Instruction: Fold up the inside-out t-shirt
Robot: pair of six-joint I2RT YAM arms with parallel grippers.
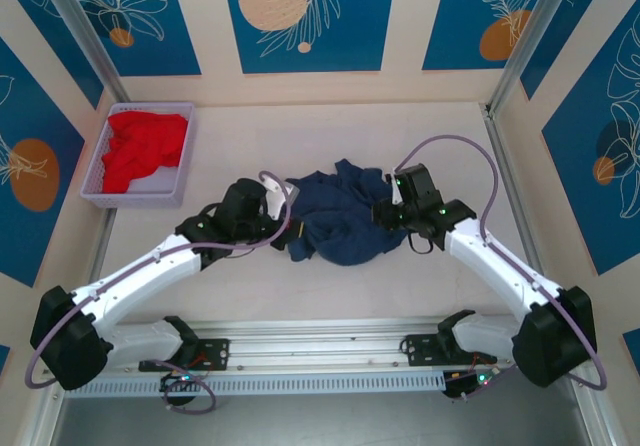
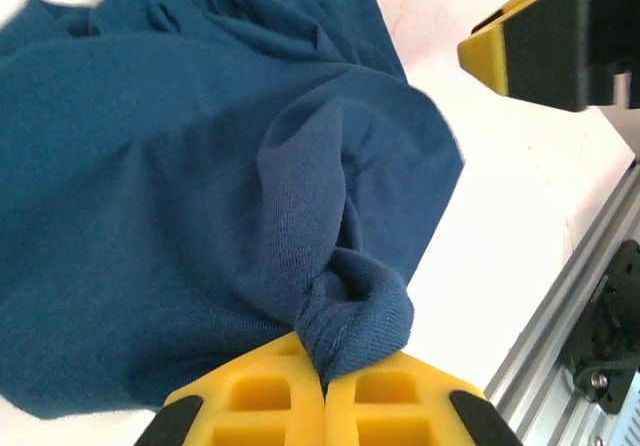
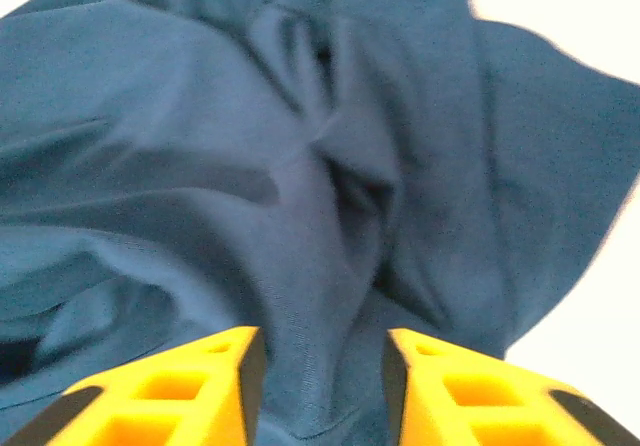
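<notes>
Next, my right gripper pulls the hem taut while my left gripper opens to take it farther along, because the hem bunches up in my left gripper.
The navy blue t-shirt lies crumpled in a heap at the middle of the table, between both arms. No print or label shows. My left gripper is at the heap's left edge, shut on a stitched hem fold of the t-shirt that bunches just above the yellow fingers. My right gripper is at the heap's right side, open, its yellow fingers astride a ridge of the t-shirt without pinching it. The right gripper's yellow and black finger appears at the top right of the left wrist view.
A lilac basket with a red garment stands at the back left. An aluminium rail runs along the near edge under the arm bases. Bare table lies behind the heap.
</notes>
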